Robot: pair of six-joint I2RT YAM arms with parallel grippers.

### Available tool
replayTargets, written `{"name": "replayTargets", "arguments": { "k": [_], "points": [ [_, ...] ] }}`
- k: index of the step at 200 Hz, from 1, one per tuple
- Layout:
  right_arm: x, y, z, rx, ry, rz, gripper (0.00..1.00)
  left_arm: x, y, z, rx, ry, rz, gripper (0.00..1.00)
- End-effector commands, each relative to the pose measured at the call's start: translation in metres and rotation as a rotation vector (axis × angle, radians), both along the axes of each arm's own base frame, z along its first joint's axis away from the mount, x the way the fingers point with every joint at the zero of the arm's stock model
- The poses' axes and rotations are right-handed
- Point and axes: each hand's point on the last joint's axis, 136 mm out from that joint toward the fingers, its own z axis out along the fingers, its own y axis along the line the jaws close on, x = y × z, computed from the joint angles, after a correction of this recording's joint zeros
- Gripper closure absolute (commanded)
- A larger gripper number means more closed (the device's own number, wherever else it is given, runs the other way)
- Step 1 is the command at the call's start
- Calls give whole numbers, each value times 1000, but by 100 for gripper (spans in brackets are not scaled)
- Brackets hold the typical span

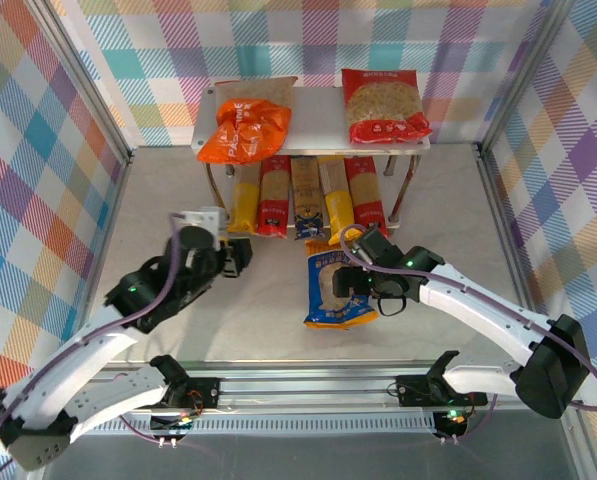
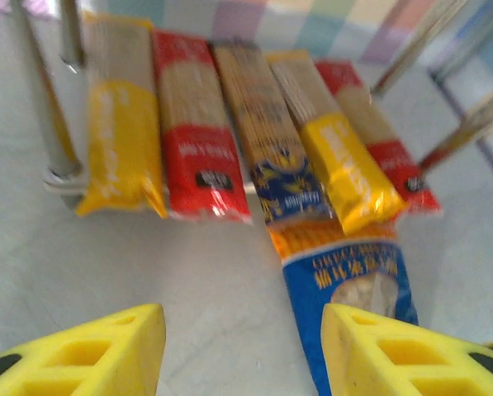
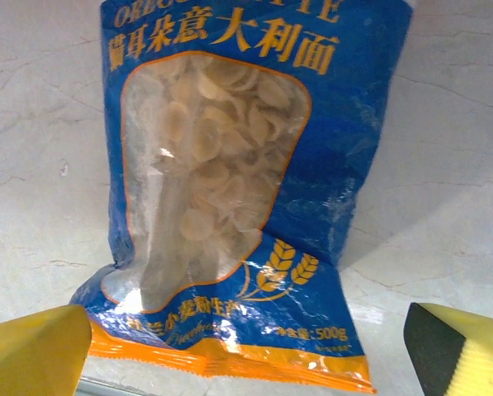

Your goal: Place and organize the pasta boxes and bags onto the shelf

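Observation:
I keep moving my right gripper down, as the blue bag (image 1: 324,296) lies lengthwise between its open fingers, to the bag's clear window (image 3: 217,82), near its lettering, and close it there.
The pale grey shelf (image 1: 318,105) stands at the back, with the orange bag (image 1: 243,130) and the red bag (image 1: 383,105) on its top tier. On the lower tier five pasta packs lie side by side: yellow (image 2: 118,140), red (image 2: 196,140), tan with a blue end (image 2: 267,140), yellow (image 2: 337,148), red (image 2: 378,140). The blue bag (image 1: 338,295) lies flat on the table in front of them. My right gripper (image 3: 246,346) hovers open over the bag's orange-edged bottom end, one finger on each side. My left gripper (image 2: 243,330) is open and holds nothing, left of the blue bag (image 2: 345,280).
A thin steel shelf leg (image 2: 40,99) stands just left of the yellow pack. Checkered walls close in the table on three sides. A metal rail (image 1: 308,385) runs along the near edge. Bare tabletop (image 1: 168,190) lies to the left of the shelf.

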Motion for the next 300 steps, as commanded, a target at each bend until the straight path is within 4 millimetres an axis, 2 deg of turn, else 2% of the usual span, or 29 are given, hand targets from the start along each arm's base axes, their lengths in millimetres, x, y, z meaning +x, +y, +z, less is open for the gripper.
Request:
{"name": "replayTargets", "arguments": {
  "k": [1,22,38,52,68,124,193,239,268,300],
  "points": [
    [9,13,-4,-6,-26,-21,2,-5,-10,-47,92,88,41,47],
    [18,21,-10,-25,-42,-24,1,-13,-26,-91,39,164,13,46],
    [26,25,-14,-41,-56,-32,0,-20,-30,-115,-18,186,14,48],
    [31,30,-19,-56,-51,-31,0,-24,-24,-130,14,184,41,48],
    [38,32,-27,-79,-45,-45,1,-27,-17,-138,61,178,61,48],
    [59,36,-51,-179,-49,-87,1,-24,-23,-134,84,155,43,47],
    [68,40,-80,-270,7,-102,1,-27,-8,-131,108,137,67,45],
    [50,33,-100,-272,80,-90,1,-27,-3,-131,119,125,78,43],
    [30,32,-114,-244,161,-59,10,-26,-5,-133,122,128,75,43],
    [10,28,-120,-208,224,-36,22,-25,-7,-132,120,124,72,43]
  ]
}}
